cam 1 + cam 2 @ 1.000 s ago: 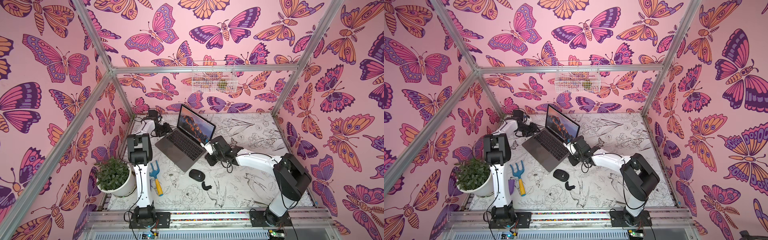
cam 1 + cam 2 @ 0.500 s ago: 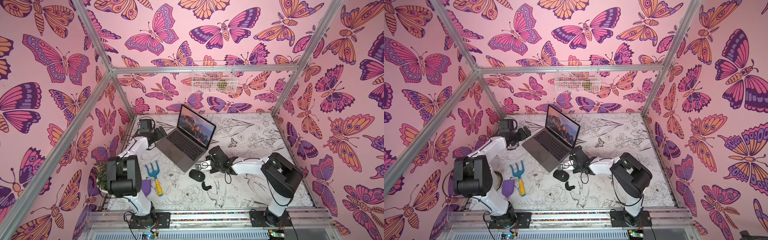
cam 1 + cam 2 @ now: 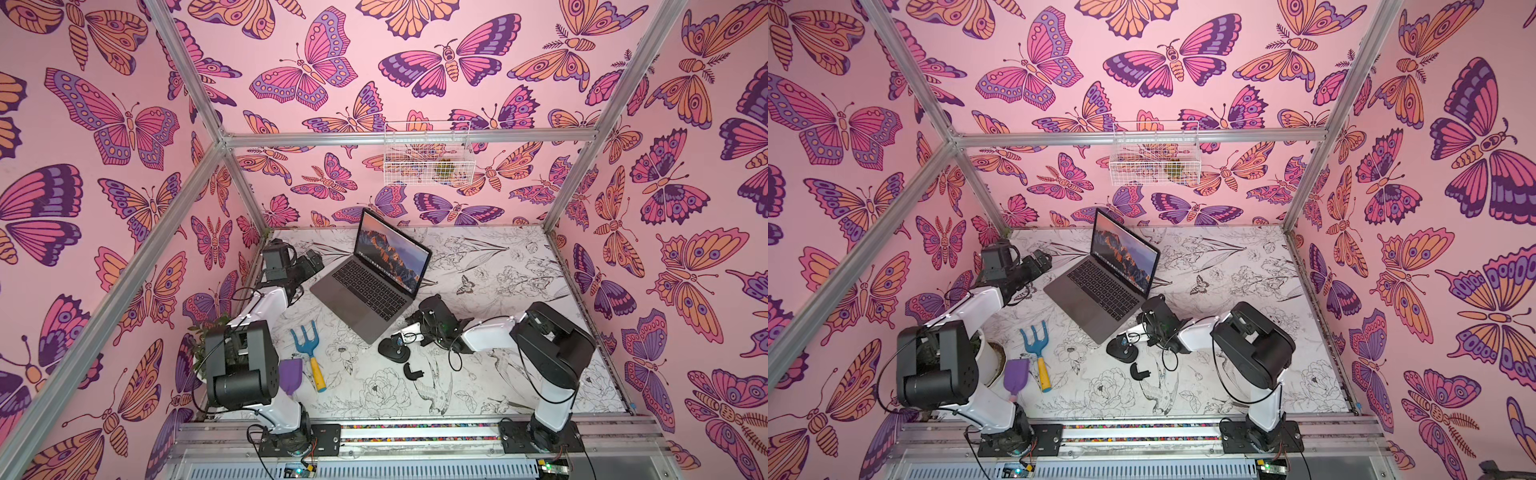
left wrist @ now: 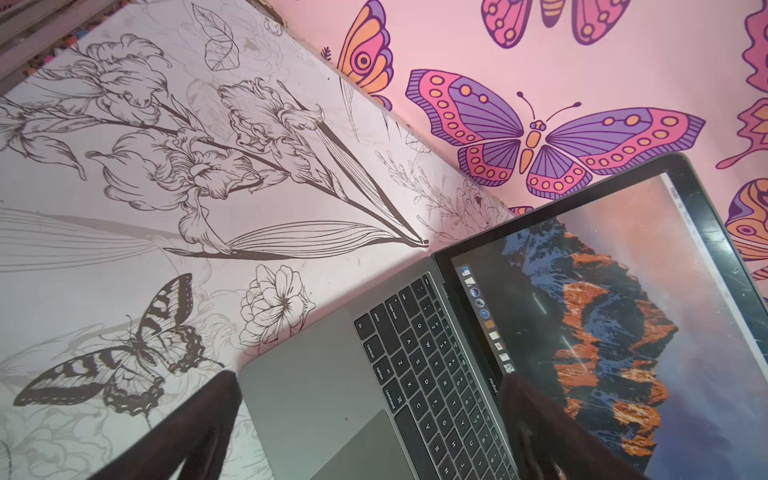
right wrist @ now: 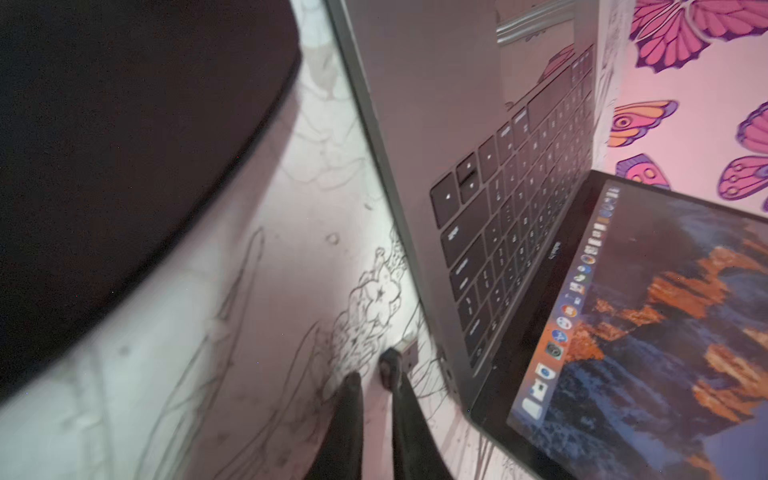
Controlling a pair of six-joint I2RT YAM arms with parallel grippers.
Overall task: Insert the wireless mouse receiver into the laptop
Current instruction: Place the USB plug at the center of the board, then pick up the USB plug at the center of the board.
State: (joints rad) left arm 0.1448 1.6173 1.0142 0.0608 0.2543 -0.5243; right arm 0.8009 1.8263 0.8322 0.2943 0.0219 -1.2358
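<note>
Next, my right gripper opens, rises and comes over the receiver [image 5: 406, 352] from above, because it is low and slanted and the wireless mouse receiver [image 5: 395, 365] sits only at the ends of its fingers.
The laptop [image 3: 370, 291] [image 3: 1100, 291] stands open at mid-table, its orange mountain wallpaper lit. My right gripper [image 3: 401, 338] [image 3: 1129, 337] is low by the laptop's right side edge, with the black mouse [image 3: 392, 352] just in front and to the left. In the right wrist view its fingers [image 5: 353, 399] stand a narrow gap apart with bare table between. The wireless mouse receiver [image 5: 395, 360], a tiny black stub with a metal plug, sits at the tip of one finger, close to the laptop's side edge [image 5: 451, 374]. My left gripper [image 3: 309, 264] [image 4: 370, 380] is wide open beside the laptop's left side, holding nothing.
A curved black cover piece [image 3: 411, 371] lies just in front of the mouse. A blue hand rake [image 3: 309, 345] and a purple trowel [image 3: 291, 374] lie front left. A potted plant [image 3: 990, 353] stands behind the left arm. A wire basket [image 3: 428, 158] hangs on the back wall.
The right gripper has come down beside the laptop's right edge, and its fingers have parted slightly. The left arm has folded back from the laptop and its gripper has opened wide.
</note>
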